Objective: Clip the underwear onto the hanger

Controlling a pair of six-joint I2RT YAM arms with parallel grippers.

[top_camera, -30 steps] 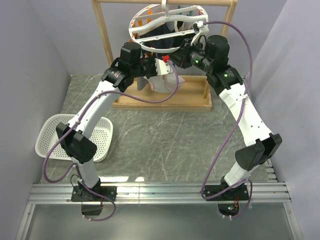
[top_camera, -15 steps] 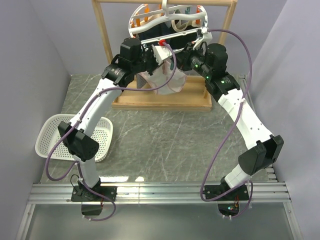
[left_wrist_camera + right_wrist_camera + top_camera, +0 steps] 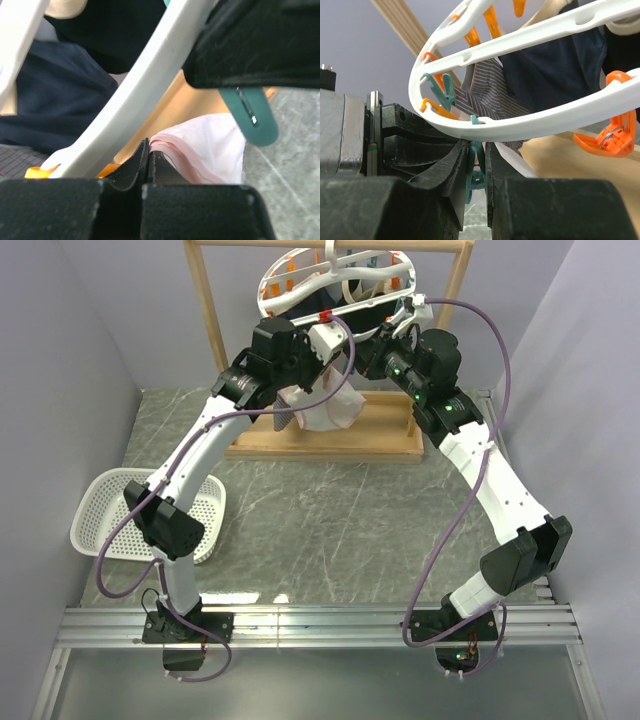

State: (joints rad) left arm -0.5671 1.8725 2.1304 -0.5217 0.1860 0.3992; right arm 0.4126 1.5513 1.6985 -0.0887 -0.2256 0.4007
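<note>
The underwear's pink-trimmed edge [image 3: 169, 140] is crooked to the hanger's ring in my left gripper, so next I turn it straight before my right gripper brings the teal clip [image 3: 254, 122] in.
The white oval hanger [image 3: 335, 285] hangs from the wooden rack's top bar; its ring [image 3: 530, 125] crosses the right wrist view. My right gripper [image 3: 476, 150] is shut on a teal clip [image 3: 479, 172] dangling under that ring. The same teal clip [image 3: 250, 112] shows in the left wrist view, just above the underwear [image 3: 212, 145]. My left gripper [image 3: 148, 146] is shut on the underwear's pink-trimmed edge. From above, the underwear [image 3: 335, 408] hangs below the left gripper [image 3: 335, 337], close to the right gripper [image 3: 373, 348].
The wooden rack [image 3: 212, 320] stands on a base [image 3: 320, 447] at the back. A dark navy garment [image 3: 555, 65] and a grey striped cloth [image 3: 490, 102] hang from the hanger, along with orange clips [image 3: 610, 140]. A white basket [image 3: 100, 520] sits at the left.
Both grippers have stayed near the hanger's ring, the left still holding the underwear. The hanger has tilted back and upward.
</note>
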